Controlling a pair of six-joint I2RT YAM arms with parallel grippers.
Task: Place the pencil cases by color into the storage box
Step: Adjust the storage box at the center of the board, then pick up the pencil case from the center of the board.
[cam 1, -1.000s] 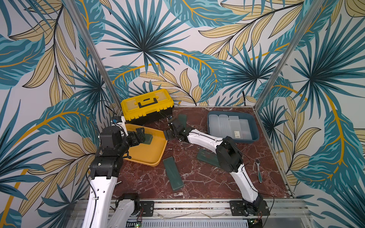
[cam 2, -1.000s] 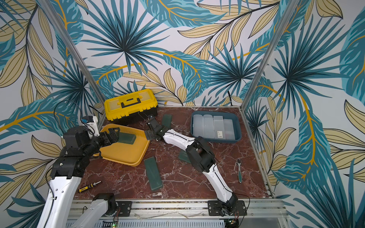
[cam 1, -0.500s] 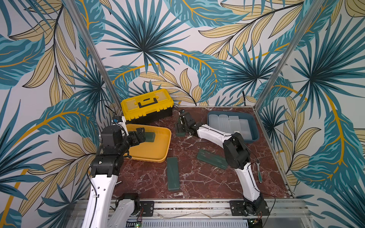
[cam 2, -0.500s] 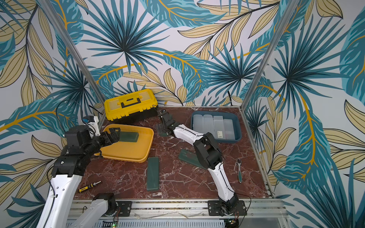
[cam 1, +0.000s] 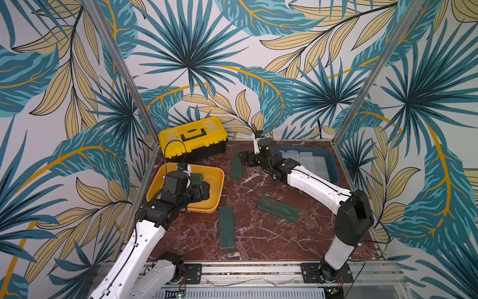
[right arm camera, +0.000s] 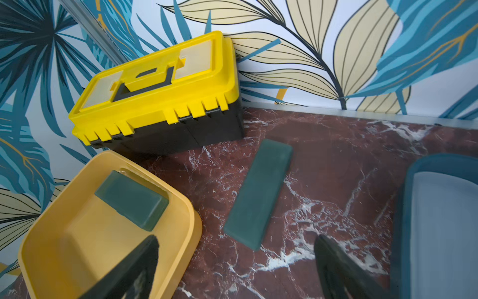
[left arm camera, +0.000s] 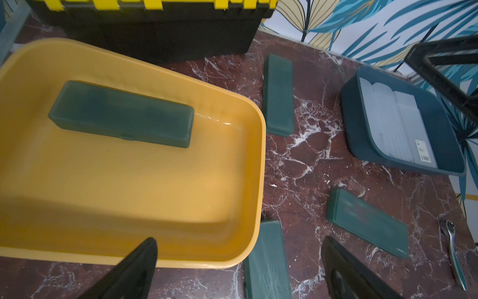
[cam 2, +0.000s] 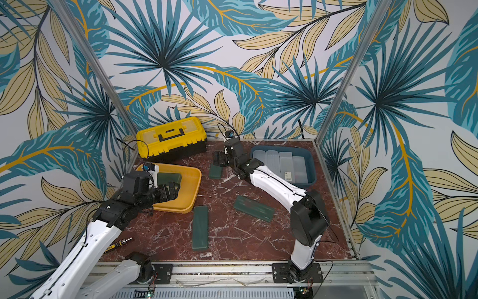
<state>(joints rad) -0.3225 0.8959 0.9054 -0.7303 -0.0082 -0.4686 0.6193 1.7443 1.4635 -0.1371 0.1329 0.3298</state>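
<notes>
The open fingers of my left gripper are across the front green case's narrow width, so I should keep moving toward its middle until they close on its long sides.
A dark green pencil case lies in the yellow storage box at the left. My left gripper hangs open over that box with nothing between its fingers. The blue storage box at the back right holds several frosted white pencil cases. Three more green cases lie on the table: one at the back, one at the front, one to the right. My right gripper is open and empty just above the back case.
A yellow-and-black toolbox stands against the back wall behind the yellow box. A small wrench lies near the table's right edge. A screwdriver lies at the front left by my left arm.
The yellow box has turned square to the table and the front green case has straightened. My right gripper drew back from the box's corner towards the back green case. My left gripper stays open.
</notes>
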